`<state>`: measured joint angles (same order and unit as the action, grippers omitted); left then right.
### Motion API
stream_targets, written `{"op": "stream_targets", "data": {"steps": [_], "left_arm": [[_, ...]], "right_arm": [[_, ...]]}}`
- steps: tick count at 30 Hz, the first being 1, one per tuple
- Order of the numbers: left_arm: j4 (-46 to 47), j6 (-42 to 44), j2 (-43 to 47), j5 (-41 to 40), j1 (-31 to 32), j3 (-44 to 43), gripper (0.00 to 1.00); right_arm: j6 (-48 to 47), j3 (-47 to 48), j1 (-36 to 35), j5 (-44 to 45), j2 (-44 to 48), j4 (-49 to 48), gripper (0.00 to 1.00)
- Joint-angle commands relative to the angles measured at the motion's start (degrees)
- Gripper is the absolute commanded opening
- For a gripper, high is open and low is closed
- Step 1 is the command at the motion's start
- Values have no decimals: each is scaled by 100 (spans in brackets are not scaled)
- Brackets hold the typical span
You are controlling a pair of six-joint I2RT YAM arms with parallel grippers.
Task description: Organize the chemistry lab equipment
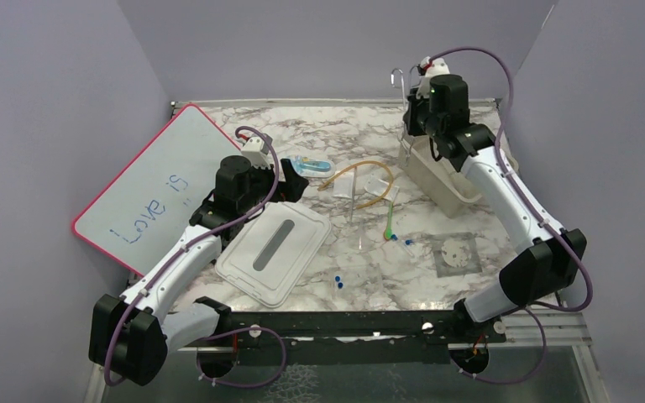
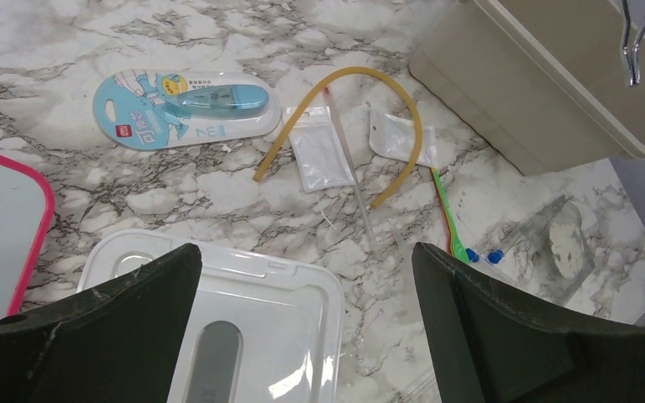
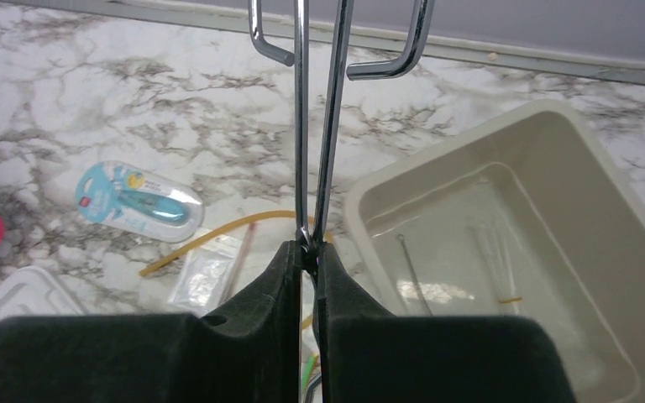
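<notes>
My right gripper should keep carrying the metal forceps (image 2: 633,71) in until they reach the beige bin's bottom. They hang clear above the bin's rim, with free bottom inside (image 3: 531,252).
My right gripper (image 1: 411,107) (image 3: 307,248) is shut on the metal scissor-like forceps (image 3: 319,126) (image 1: 398,82), held upright above the back-left rim of the beige bin (image 1: 437,176) (image 3: 504,252). The bin holds a thin wire-handled brush and clear tubes (image 3: 411,277). Amber tubing (image 1: 361,180) (image 2: 361,109) curves on the marble mid-table over small clear bags (image 2: 323,155). A thin green stick (image 1: 390,220) (image 2: 447,210) lies beside it, near small blue-capped pieces (image 2: 480,254). My left gripper (image 1: 290,189) (image 2: 306,285) is open and empty, over the clear lid (image 1: 273,250) (image 2: 243,336).
A pink-edged whiteboard (image 1: 147,189) leans at the left wall. A blue correction-tape pack (image 1: 311,165) (image 2: 186,107) lies at the back. A clear bag with a round disc (image 1: 456,252) and small blue caps (image 1: 338,280) lie toward the front.
</notes>
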<state>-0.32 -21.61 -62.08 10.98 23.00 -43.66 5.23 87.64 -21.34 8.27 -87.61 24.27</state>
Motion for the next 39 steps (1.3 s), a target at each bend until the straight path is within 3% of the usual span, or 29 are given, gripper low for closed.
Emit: {"op": "stream_targets", "data": {"steps": [1,6,12,18,24,33,39], "left_arm": [[137,-2,166,165,20,-64,99],[163,-27,152,157,20,-46,99],[181,-38,174,143,87,-30,99],[120,-10,-14,58,221,-69,99],[93,43,-140,-52,433,-112,99],[69,24,-299,-58,566,-228,99],[41,25,-419,-78,566,-258,99]], "right_arm": [[-373,122,645,190,278,84,0],[-1334,-93,1122,1276,353,-225,1],[-2430,-703,1556,447,307,-780,1],[-3283,-1103,1773,-239,78,-748,1],[-4205,-1615,1860,14,-21,-783,1],[-4706,-1735,2028,267,-719,-703,0],[-4657,-1085,2099,422,-1579,-562,1]]}}
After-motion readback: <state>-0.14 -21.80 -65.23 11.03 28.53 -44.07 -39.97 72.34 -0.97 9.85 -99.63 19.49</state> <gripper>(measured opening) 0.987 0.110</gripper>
